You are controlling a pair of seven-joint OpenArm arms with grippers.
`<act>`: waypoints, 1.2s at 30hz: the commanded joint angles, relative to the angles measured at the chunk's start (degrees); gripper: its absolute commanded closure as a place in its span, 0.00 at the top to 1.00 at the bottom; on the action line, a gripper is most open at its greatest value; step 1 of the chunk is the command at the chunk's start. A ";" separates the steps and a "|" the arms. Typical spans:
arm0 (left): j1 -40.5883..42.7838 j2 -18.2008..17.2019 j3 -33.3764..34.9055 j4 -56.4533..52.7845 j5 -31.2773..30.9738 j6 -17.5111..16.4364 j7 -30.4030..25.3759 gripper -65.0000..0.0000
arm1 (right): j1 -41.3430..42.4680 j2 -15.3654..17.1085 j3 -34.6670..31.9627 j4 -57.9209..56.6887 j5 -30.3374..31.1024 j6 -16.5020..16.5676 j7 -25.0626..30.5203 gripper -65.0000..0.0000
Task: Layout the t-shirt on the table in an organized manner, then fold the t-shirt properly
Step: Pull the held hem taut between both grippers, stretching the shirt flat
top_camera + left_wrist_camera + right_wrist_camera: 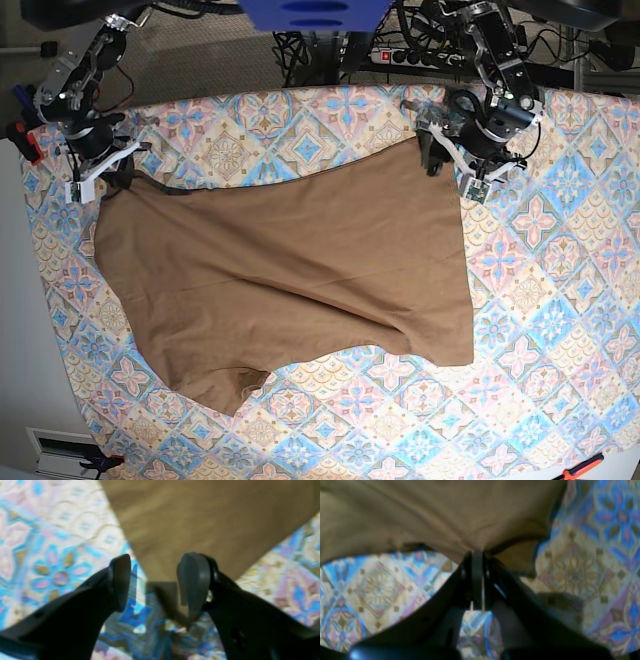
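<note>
The t-shirt's near corner (pixel 179 612) is lying loose between my left gripper's open fingers. My left gripper should go down and pinch the cloth there (pixel 162 576) before it pulls the t-shirt's edge straight.
The tan-brown t-shirt (pixel 290 270) lies spread over the patterned table (pixel 560 300), with creases across its middle and a folded flap at the near left. My right gripper (pixel 105 172) is at the shirt's far left corner. In the right wrist view it (pixel 477 555) is shut on the t-shirt (pixel 420 512), whose cloth gathers into folds at the pinch. My left gripper (pixel 447 157) is at the far right corner. The left wrist view shows it (pixel 156 582) open, and the tip of the t-shirt (pixel 212 520) lies flat between the fingertips (pixel 193 580), unheld.
Cables and a power strip (pixel 400 55) run behind the table's far edge. A red clamp (pixel 25 140) grips the left edge and an orange-handled one (pixel 582 467) the near right. Bare cloth shows right of and in front of the shirt.
</note>
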 commanded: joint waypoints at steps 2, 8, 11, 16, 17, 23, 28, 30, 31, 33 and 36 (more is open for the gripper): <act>0.30 0.64 -0.10 0.54 -0.37 0.16 -0.93 0.52 | 0.53 0.79 0.28 1.00 1.00 0.14 1.56 0.00; 2.67 1.60 -1.07 -0.34 -0.64 0.16 -1.02 0.52 | -0.53 0.79 0.28 1.00 1.00 0.14 1.56 0.00; 3.46 2.75 -4.50 0.80 -0.64 0.16 -1.02 0.52 | -0.79 0.79 0.28 1.00 1.00 0.14 1.56 0.00; 4.78 2.92 -7.75 0.45 -0.55 0.16 -1.02 0.52 | -0.88 0.79 0.28 1.00 1.00 0.14 1.56 0.00; 4.96 2.92 -7.49 -0.08 -0.55 0.16 -1.02 0.52 | -0.88 0.79 0.28 0.91 1.00 0.14 1.56 0.00; 4.78 3.01 -1.60 -3.07 -1.87 0.16 -1.02 0.51 | -0.79 0.79 -0.95 1.00 1.00 0.14 1.56 0.00; 4.96 2.75 1.22 -3.07 -8.55 0.16 -0.93 0.51 | -0.96 0.79 -3.15 1.08 1.00 0.14 1.56 0.00; 5.04 2.75 1.31 -3.07 -9.87 0.16 -0.93 0.51 | -0.96 0.79 -3.24 1.08 1.00 0.14 1.56 0.00; 5.13 2.75 1.31 -3.07 -10.22 0.16 -0.93 0.51 | -0.96 0.79 -3.24 1.08 1.00 0.14 1.56 0.00; 5.13 2.75 1.31 -3.07 -10.48 0.16 -0.93 0.51 | -0.96 0.79 -3.24 1.08 1.00 0.14 1.56 0.00; 4.78 2.75 1.31 -3.07 -10.57 0.16 -0.93 0.51 | -0.96 0.79 -3.24 1.08 1.00 0.14 1.56 0.00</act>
